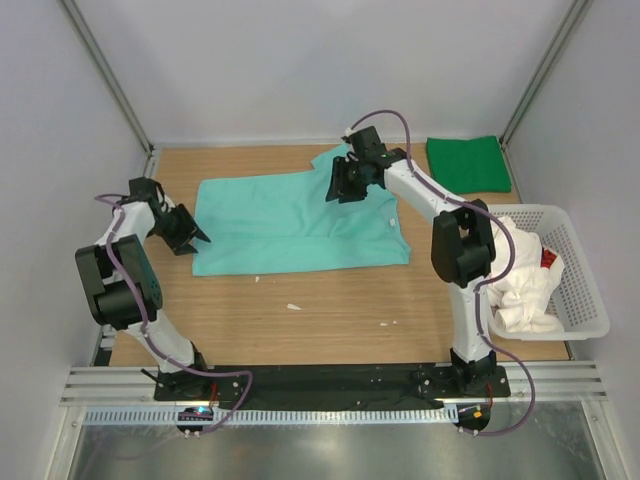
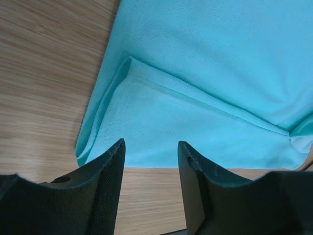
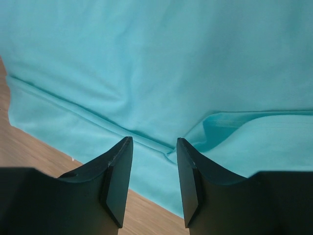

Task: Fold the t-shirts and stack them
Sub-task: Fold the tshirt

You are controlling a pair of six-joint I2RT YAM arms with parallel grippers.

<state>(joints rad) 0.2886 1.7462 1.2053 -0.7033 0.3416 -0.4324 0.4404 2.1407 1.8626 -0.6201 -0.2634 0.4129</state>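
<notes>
My right gripper is above the spot where the teal t-shirt's folded part puckers (image 3: 210,131), so my left gripper should hold the t-shirt's near hem corner (image 1: 197,272) while my right gripper straightens that end of the folded part.
A mint-teal t-shirt (image 1: 300,222) lies spread on the wooden table, partly folded, with a doubled hem (image 2: 161,93) along its left side. My left gripper (image 1: 198,238) hovers at that left edge, open (image 2: 150,143), with nothing between its fingers. At the shirt's far right part, my right gripper (image 1: 338,190) hangs over the cloth, also open (image 3: 154,140) and empty. A dark green t-shirt (image 1: 467,163) lies folded at the back right. A white t-shirt (image 1: 525,290) is bunched in the basket.
The white lattice basket (image 1: 585,285) stands at the right edge of the table, beside the right arm's base. Small white scraps (image 1: 293,306) lie on the bare wood in front of the teal shirt. Grey walls enclose the table.
</notes>
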